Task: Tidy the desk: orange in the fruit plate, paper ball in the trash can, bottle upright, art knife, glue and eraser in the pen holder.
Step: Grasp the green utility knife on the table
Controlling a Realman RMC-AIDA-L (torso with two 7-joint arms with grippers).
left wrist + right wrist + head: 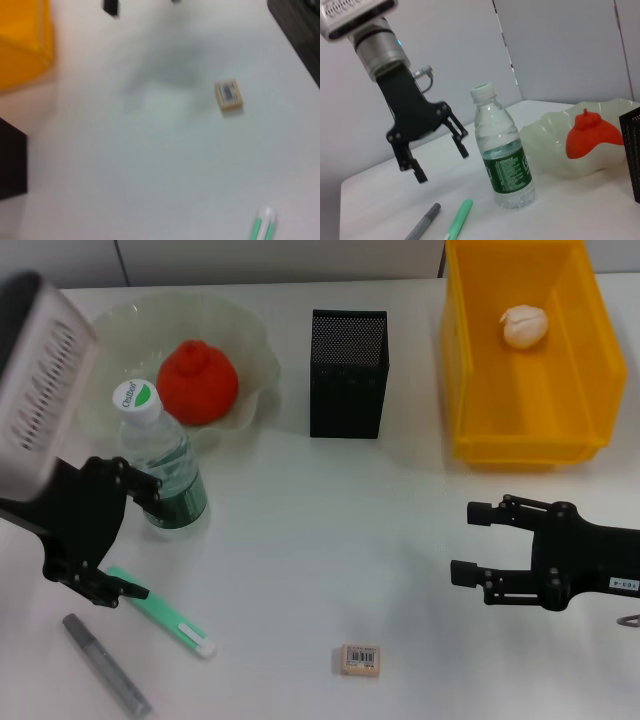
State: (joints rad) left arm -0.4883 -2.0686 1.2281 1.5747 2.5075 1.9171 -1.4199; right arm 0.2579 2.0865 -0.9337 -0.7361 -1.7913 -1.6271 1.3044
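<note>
The mint-green art knife (182, 628) lies crosswise to my open fingers and clear of the grey stick. My left gripper should keep going down until it straddles the art knife (156, 607).
The orange (197, 382) lies in the pale-green fruit plate (108, 328) at the back left. The bottle (162, 468) stands upright in front of the plate. My left gripper (138, 536) hangs open just beside the bottle, above the far end of the mint-green art knife. The grey stick lies by the front edge, left of the art knife. The eraser (360, 660) lies at front centre. The paper ball (524, 326) rests inside the yellow trash can (470, 380). The black mesh pen holder (348, 373) stands at back centre. My right gripper (470, 543) is open over bare table at the right.
The right wrist view shows the left gripper (442, 163) open beside the bottle (502, 150), with the art knife (422, 226) and grey stick lying below it. The left wrist view shows the eraser (228, 94) and the art knife's tip (264, 225).
</note>
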